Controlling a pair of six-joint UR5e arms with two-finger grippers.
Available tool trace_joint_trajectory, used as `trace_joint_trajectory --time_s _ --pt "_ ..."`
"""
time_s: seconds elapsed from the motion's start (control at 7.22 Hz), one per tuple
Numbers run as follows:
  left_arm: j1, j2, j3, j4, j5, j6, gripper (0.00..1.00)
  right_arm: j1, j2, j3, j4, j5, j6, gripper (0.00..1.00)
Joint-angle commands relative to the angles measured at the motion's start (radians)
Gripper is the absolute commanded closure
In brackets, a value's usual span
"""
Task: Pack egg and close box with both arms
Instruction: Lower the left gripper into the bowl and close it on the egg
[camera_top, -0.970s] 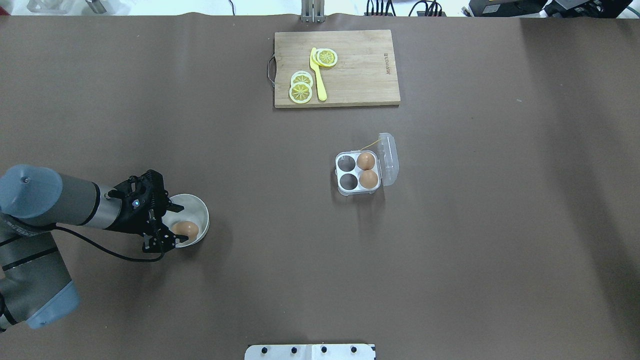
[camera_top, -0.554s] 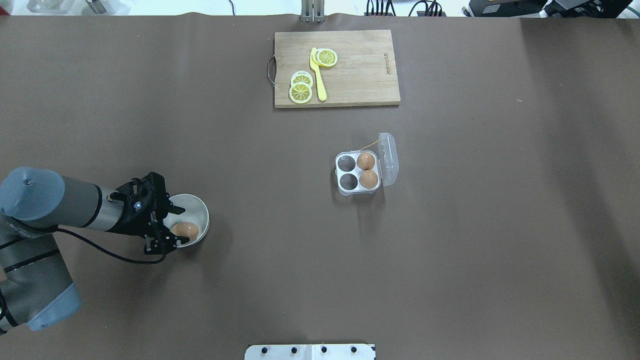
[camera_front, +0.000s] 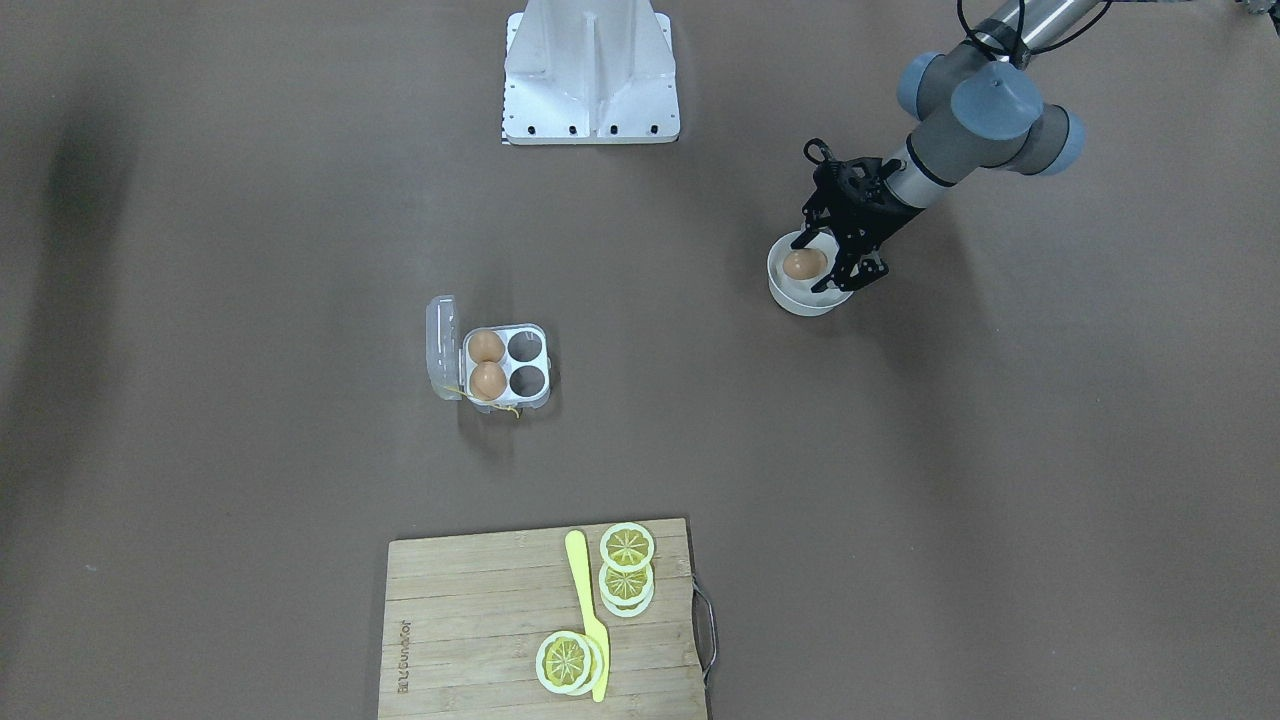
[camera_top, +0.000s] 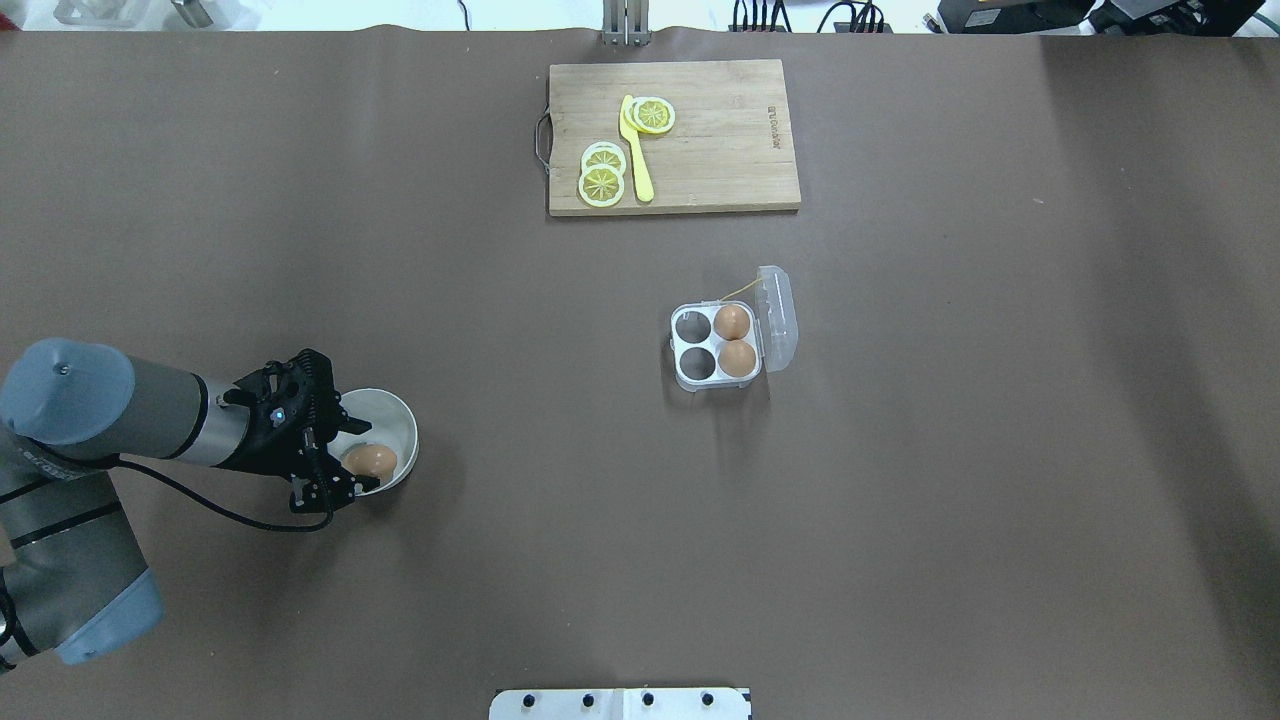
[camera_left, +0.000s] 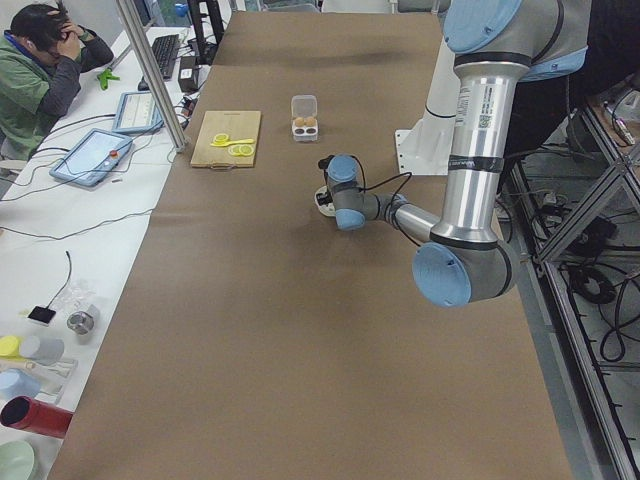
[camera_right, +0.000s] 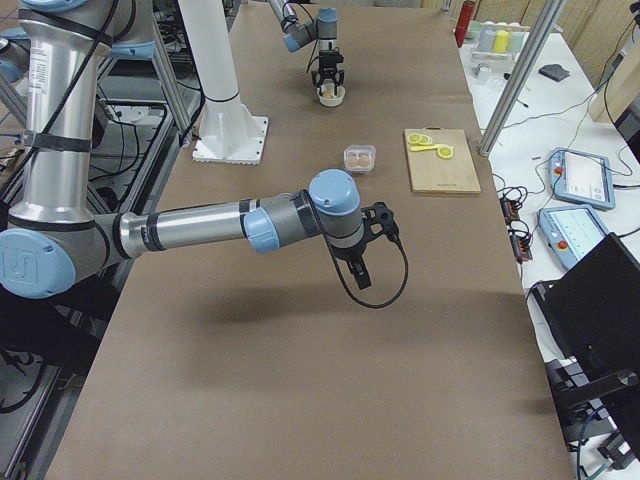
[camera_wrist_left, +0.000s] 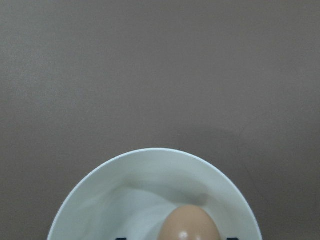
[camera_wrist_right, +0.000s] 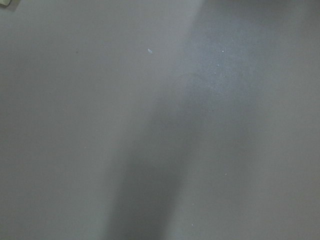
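Plain white inside (camera_front: 793, 288) is visible around the light-brown egg (camera_front: 805, 264), so I expect the bowl will be empty once I lift the egg out.
A light-brown egg (camera_top: 371, 460) lies in a round white bowl (camera_top: 402, 418) at the table's left. It also shows in the front view (camera_front: 804, 265) and the left wrist view (camera_wrist_left: 190, 225). My left gripper (camera_top: 358, 458) is open, its fingers reaching into the bowl on either side of this egg. The clear box (camera_top: 715, 386) stands mid-table with its lid (camera_top: 780, 315) open; two eggs (camera_top: 732, 322) fill its right cups and the left two cups are empty. My right gripper (camera_right: 362, 282) hangs open over bare table.
A wooden cutting board (camera_top: 720, 140) with lemon slices (camera_top: 601, 184) and a yellow knife (camera_top: 636, 150) lies at the far side. The white base plate (camera_top: 620, 704) sits at the near edge. Brown table surface lies between bowl and box.
The left arm has shifted slightly toward the robot and the gripper has sunk a little lower around the egg. Egg, bowl and box have not moved.
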Motion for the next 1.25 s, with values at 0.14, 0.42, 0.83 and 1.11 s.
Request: trace_joint_trajectory --time_s 0.14,0.42,0.83,1.11 --pt "0.006 -0.006 0.001 0.000 0.001 0.000 0.38 0.000 0.000 -0.001 0.000 -0.002 0.000 0.00" --pt "0.005 -0.021 -0.001 0.000 0.001 -0.002 0.57 0.000 0.001 -0.003 0.000 -0.003 0.000 0.00" --pt "0.003 -0.029 -0.011 -0.001 0.000 -0.037 0.86 0.000 0.003 -0.003 0.000 -0.005 0.001 0.00" --pt "-0.019 -0.030 -0.047 -0.022 -0.002 -0.037 0.91 0.000 0.003 -0.003 0.000 -0.005 0.001 0.00"
